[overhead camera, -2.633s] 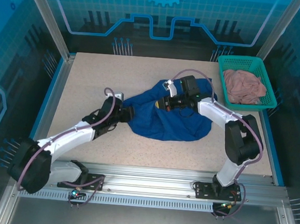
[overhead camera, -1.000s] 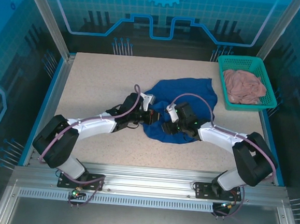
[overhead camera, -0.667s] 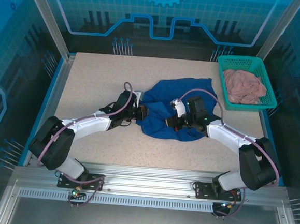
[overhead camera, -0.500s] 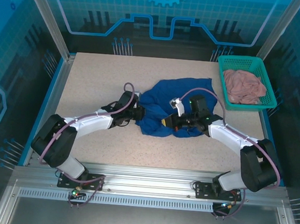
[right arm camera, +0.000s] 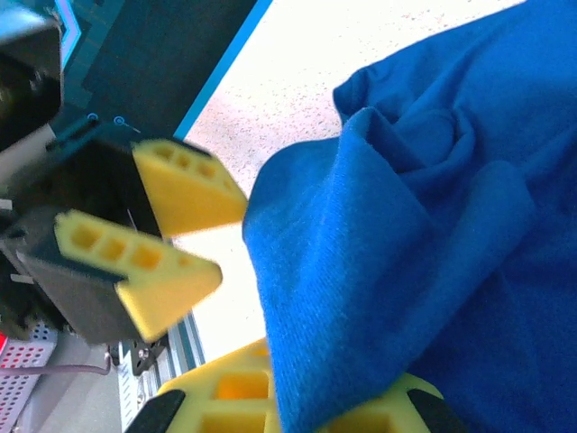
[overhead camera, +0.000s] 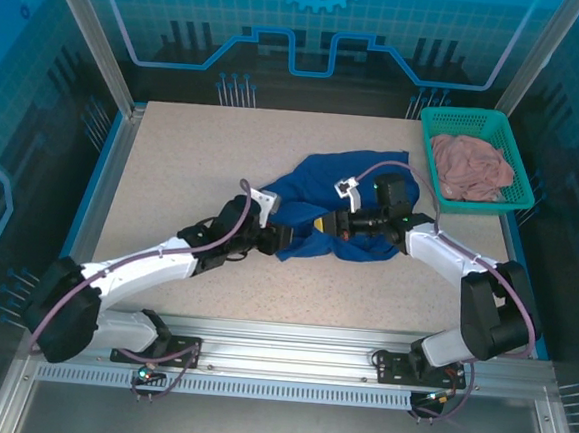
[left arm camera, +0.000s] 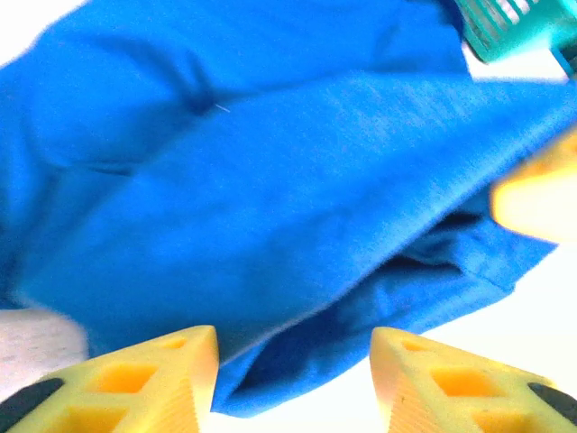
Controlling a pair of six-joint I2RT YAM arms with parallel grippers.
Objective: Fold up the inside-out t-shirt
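The near hem [left arm camera: 287, 328] should hang down in soft folds when I lift it, while the t-shirt's far part stays where it is, because slack creases [left arm camera: 200, 95] lie between them.
The inside-out t-shirt [overhead camera: 347, 186] lies bunched in the middle of the table, royal blue and creased. My right gripper [overhead camera: 325, 222] is shut on a fold of its near-left part; in the right wrist view the cloth [right arm camera: 406, 225] drapes out from between the gripper's closed tips [right arm camera: 306, 406]. My left gripper [overhead camera: 276, 239] sits just left of the shirt's near edge, open. In the left wrist view its two yellow fingertips [left arm camera: 185, 361] stand well apart, with the shirt's hem [left arm camera: 297, 361] lying just ahead of the gap. Nothing is pinched between them.
A teal basket [overhead camera: 448, 119] holding a dusty-pink cloth [overhead camera: 471, 166] stands at the back right corner. Blue rails [overhead camera: 96, 186] and metal posts border the speckled table [overhead camera: 194, 149]. The two grippers are close together, a few centimetres apart.
The left gripper has closed a little and moved in toward the shirt. The right gripper has stayed shut on a fold and shifted it a little.
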